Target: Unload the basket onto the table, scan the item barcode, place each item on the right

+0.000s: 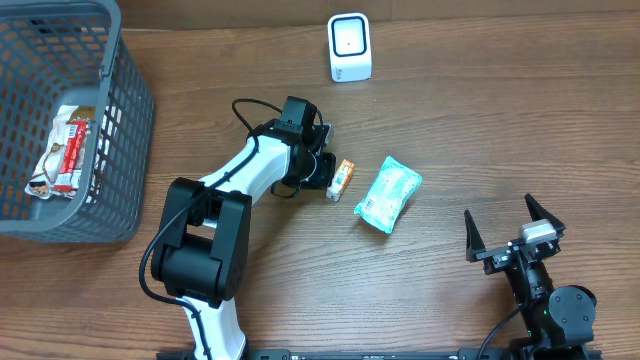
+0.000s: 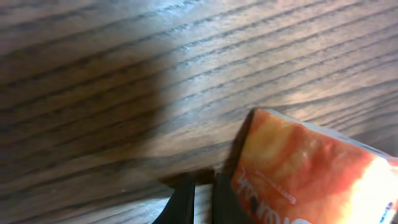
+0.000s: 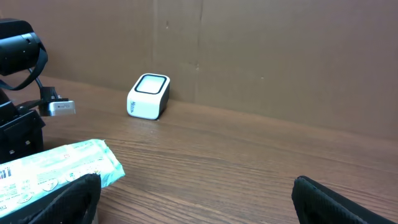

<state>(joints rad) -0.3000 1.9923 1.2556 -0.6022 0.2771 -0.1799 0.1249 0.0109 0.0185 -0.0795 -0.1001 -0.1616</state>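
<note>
The orange snack packet (image 1: pixel 341 180) is outside the closed fingers of the robot's left gripper, so the left gripper should go up, open, and lower with its fingers on both sides of the packet's narrow width (image 1: pixel 339 185).
A small orange snack packet (image 1: pixel 342 179) lies on the wooden table just right of my left gripper (image 1: pixel 327 178). In the left wrist view the packet (image 2: pixel 311 174) fills the lower right, against the outer side of the right-hand finger. My left gripper (image 2: pixel 202 186) is shut, with only a thin strip of table showing between its fingers and nothing held. A teal packet (image 1: pixel 388 194) lies further right, and it also shows at the left edge as the teal packet (image 3: pixel 53 169). The white scanner (image 1: pixel 350 47) stands at the back. My right gripper (image 1: pixel 512 232) stands open and holds nothing.
A grey mesh basket (image 1: pixel 125 110) at the far left holds red and white snack packets (image 1: pixel 62 155). In the right wrist view the scanner (image 3: pixel 148 96) stands before a brown cardboard wall (image 3: pixel 280 50), with the left arm (image 3: pixel 18 93) at the left edge.
</note>
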